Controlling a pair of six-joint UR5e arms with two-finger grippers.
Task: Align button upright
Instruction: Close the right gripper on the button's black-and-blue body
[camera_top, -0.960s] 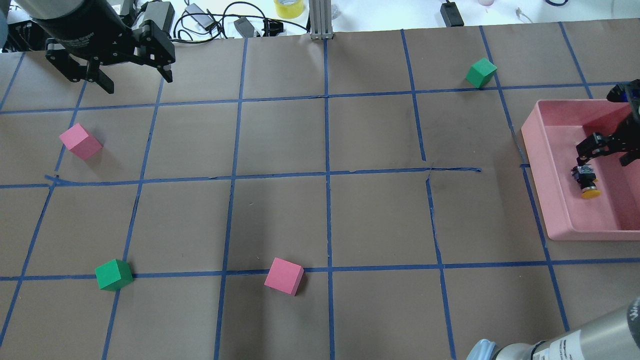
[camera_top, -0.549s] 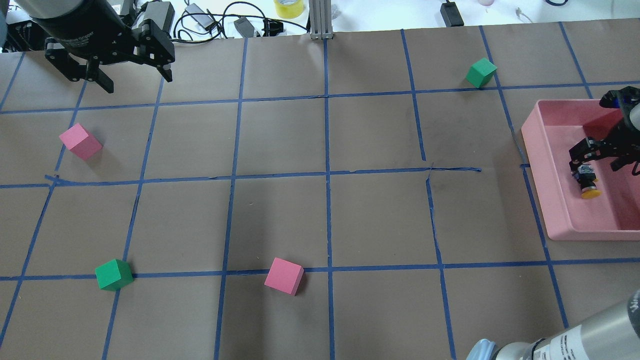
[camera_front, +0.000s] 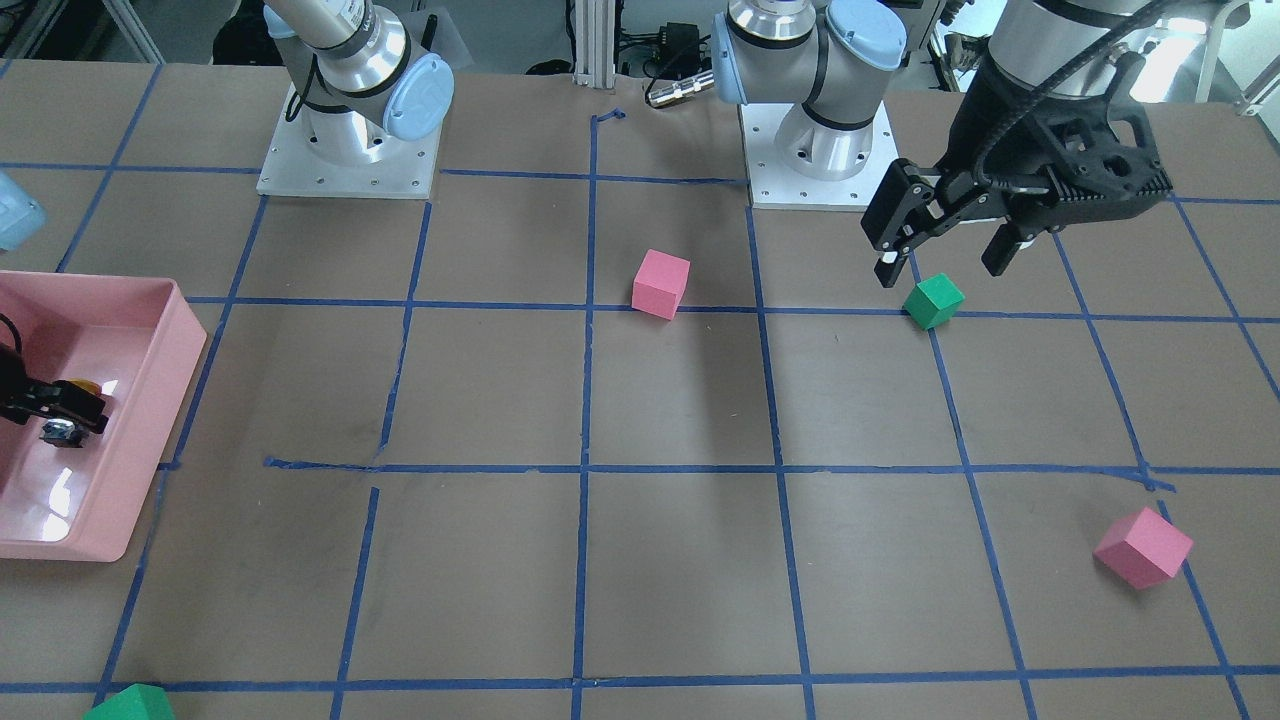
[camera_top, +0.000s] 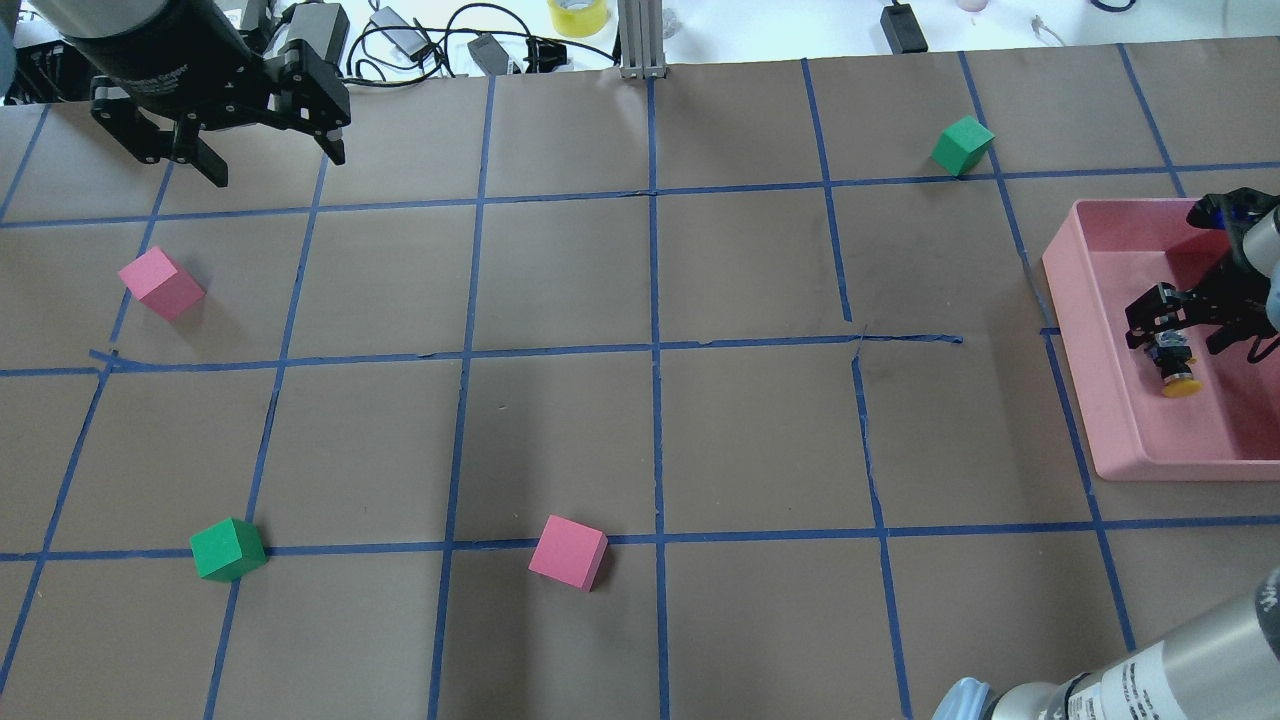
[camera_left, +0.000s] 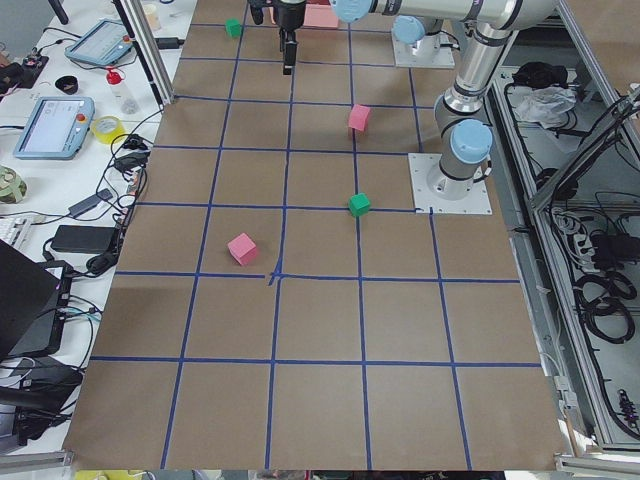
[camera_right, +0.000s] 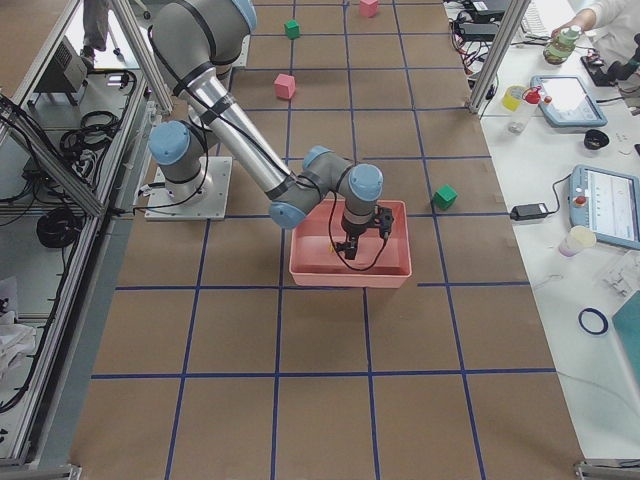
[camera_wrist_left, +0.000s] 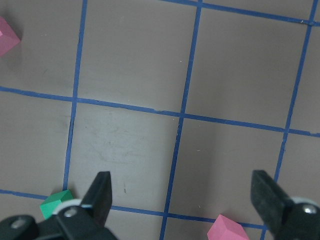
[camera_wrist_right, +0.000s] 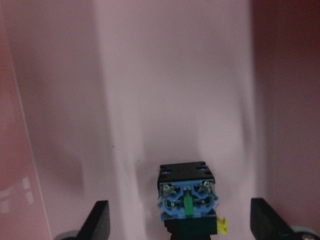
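Observation:
The button's base (camera_front: 64, 433) is boxy with flat sides (camera_wrist_right: 188, 198), so the button will lie still on its side when I set it down.
The button (camera_top: 1174, 366) lies on its side in the pink tray (camera_top: 1070, 300), yellow cap towards the robot. My right gripper (camera_top: 1183, 335) is open and hangs over the button's base end, one finger on each side. In the right wrist view the button (camera_wrist_right: 187, 200) shows its blue and black underside between the open fingers (camera_wrist_right: 99, 220), not touching them. It also shows in the front-facing view (camera_front: 62, 432) under the right gripper (camera_front: 50, 408). My left gripper (camera_top: 277, 168) is open and empty above the table's far left.
Pink cubes (camera_top: 160, 283) (camera_top: 568, 552) and green cubes (camera_top: 228, 549) (camera_top: 962, 145) lie scattered on the brown gridded table. The tray's walls surround the button. Cables and a yellow tape roll (camera_top: 577, 15) lie beyond the far edge.
My right gripper has moved a little to the view's left and down over the button's base end. The button and the left arm have not moved.

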